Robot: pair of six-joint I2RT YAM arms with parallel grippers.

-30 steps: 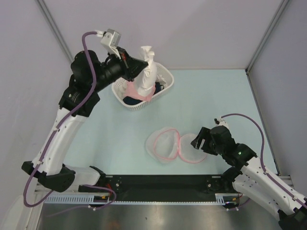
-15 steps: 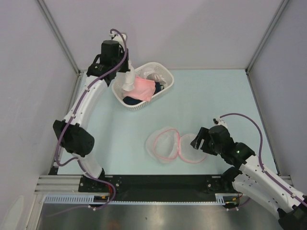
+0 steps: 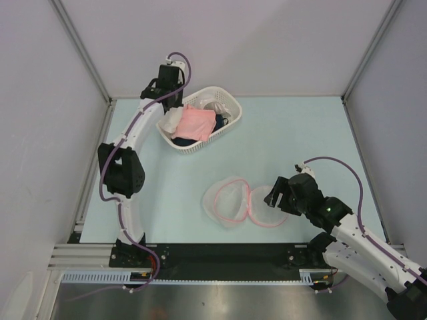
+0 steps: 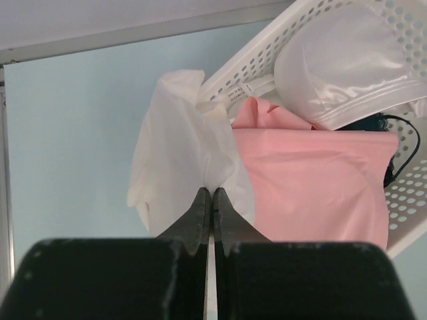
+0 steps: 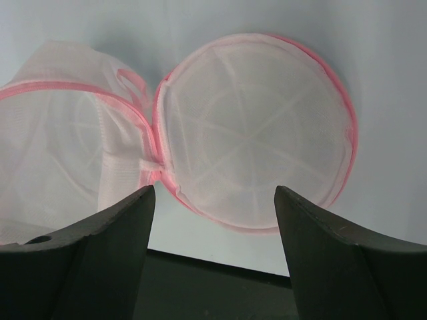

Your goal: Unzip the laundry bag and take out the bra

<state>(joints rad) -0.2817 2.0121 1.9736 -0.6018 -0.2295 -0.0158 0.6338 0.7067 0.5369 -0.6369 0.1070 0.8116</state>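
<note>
My left gripper should keep moving inward over the basket point(image 3: 189, 122) and let go of the white cloth point(image 3: 171, 121) there, because the cloth is against the salmon-pink fabric at the basket's rim.
The laundry bag point(image 3: 235, 202) lies open on the table, its two mesh halves with pink zip edging side by side and nothing inside them. My right gripper point(image 3: 275, 197) is open, low at the near edge of the bag's right half point(image 5: 260, 127), with nothing between its fingers. The salmon-pink cloth point(image 3: 195, 125) lies on top in the white basket point(image 3: 229, 105). My left gripper point(image 4: 212, 193) is shut on the white cloth point(image 4: 177, 167), which hangs over the basket's left rim beside the pink one point(image 4: 313, 180).
A white satin garment point(image 4: 347, 67) and a dark blue cloth point(image 4: 402, 150) also lie in the basket. The basket stands at the back of the table near the rear wall. A black rail point(image 3: 220, 255) runs along the near edge.
The left arm has stretched out and lowered the white cloth from high above the basket to the basket's left rim, uncovering the pink cloth. The right arm has not moved.
</note>
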